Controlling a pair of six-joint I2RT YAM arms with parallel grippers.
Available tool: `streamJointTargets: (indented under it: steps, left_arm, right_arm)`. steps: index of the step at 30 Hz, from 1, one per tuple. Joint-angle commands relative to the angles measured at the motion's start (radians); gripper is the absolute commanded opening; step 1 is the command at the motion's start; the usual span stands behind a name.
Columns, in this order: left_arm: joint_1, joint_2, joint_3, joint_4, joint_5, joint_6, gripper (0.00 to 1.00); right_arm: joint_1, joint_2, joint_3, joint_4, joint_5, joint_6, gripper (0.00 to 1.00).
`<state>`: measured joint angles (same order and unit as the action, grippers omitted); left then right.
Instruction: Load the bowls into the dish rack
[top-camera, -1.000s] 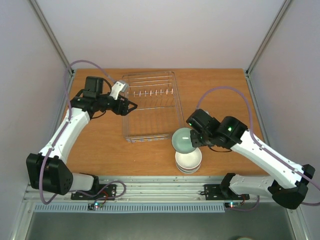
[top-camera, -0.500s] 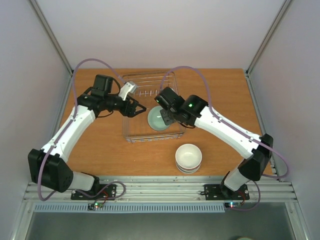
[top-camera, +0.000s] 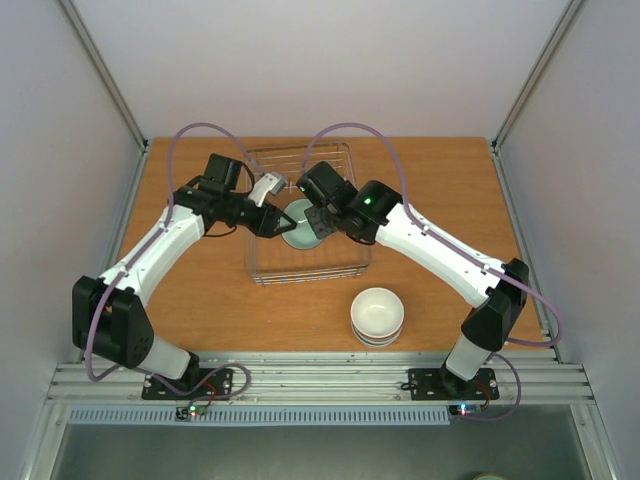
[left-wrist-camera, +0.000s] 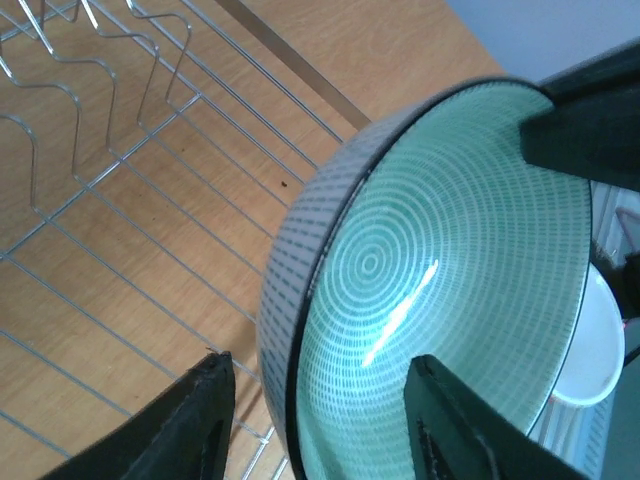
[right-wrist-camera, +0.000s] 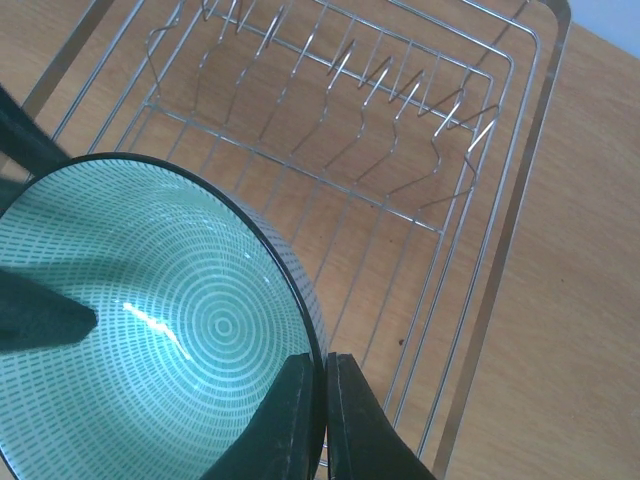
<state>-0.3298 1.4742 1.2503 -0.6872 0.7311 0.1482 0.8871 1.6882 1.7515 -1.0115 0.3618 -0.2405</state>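
I should hold the opposite rim (left-wrist-camera: 294, 405) with my left gripper while my right gripper moves its hold on the bowl from rim to foot, because my right gripper pinches only the bowl's rim (right-wrist-camera: 317, 335).
A pale blue-green bowl (top-camera: 297, 236) with ring patterning hangs tilted over the wire dish rack (top-camera: 340, 163). My right gripper (top-camera: 316, 224) is shut on its rim, and in the right wrist view the right gripper (right-wrist-camera: 323, 362) pinches the dark edge of the bowl (right-wrist-camera: 150, 340). My left gripper (top-camera: 277, 226) meets the bowl from the left. In the left wrist view the left gripper (left-wrist-camera: 318, 364) is open and straddles the rim of the bowl (left-wrist-camera: 440, 260), one finger outside, one over the inside. Two or more white and cream bowls (top-camera: 377, 313) are stacked near the front.
The rack's divider wires (right-wrist-camera: 400, 100) run along its far half, and its base wires (left-wrist-camera: 100, 200) lie under the bowl. The stack stands on the wooden table (top-camera: 200, 290) in front of the rack's near right corner. Grey walls enclose the table.
My right arm carried the blue-green bowl from above the stack to over the rack. My left gripper moved right to the bowl and its jaws narrowed around the rim.
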Motion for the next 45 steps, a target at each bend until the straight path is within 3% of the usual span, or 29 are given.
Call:
streamJointTargets:
  steps: [1, 4, 12, 13, 15, 17, 19, 27, 35, 45]
  left_arm:
    - [-0.005, 0.006, -0.012, 0.04, -0.004, -0.002, 0.35]
    - [-0.006, 0.005, -0.017, 0.043, -0.015, -0.002, 0.02]
    - [-0.007, -0.01, -0.036, 0.058, -0.032, 0.013, 0.01]
    - [-0.005, -0.013, -0.039, 0.065, -0.04, 0.015, 0.0]
    - [-0.002, -0.019, -0.045, 0.08, -0.054, 0.017, 0.0]
    - [0.013, -0.019, -0.049, 0.095, -0.017, 0.022, 0.0]
    - [0.043, -0.009, -0.052, 0.112, 0.077, 0.018, 0.0]
    - [0.165, 0.061, -0.099, 0.237, 0.396, -0.052, 0.0]
    - [0.17, 0.074, -0.14, 0.322, 0.507, -0.095, 0.0]
    - [0.17, 0.072, -0.162, 0.35, 0.564, -0.116, 0.0]
  right_arm:
    - [0.007, -0.004, 0.044, 0.058, -0.01, -0.02, 0.01]
    - [0.007, 0.003, 0.043, 0.064, -0.014, -0.022, 0.01]
    - [0.004, -0.008, 0.009, 0.099, 0.001, -0.026, 0.05]
    - [-0.001, -0.022, -0.01, 0.117, -0.001, -0.027, 0.18]
    - [-0.017, -0.059, -0.053, 0.155, -0.042, -0.03, 0.54]
    - [-0.042, -0.101, -0.101, 0.198, -0.125, -0.035, 0.71]
    - [-0.068, -0.143, -0.147, 0.235, -0.208, -0.036, 0.8]
    - [-0.177, -0.264, -0.316, 0.359, -0.572, 0.018, 0.91]
    - [-0.215, -0.287, -0.421, 0.503, -0.876, 0.101, 0.92]
    - [-0.216, -0.25, -0.449, 0.598, -0.959, 0.147, 0.92]
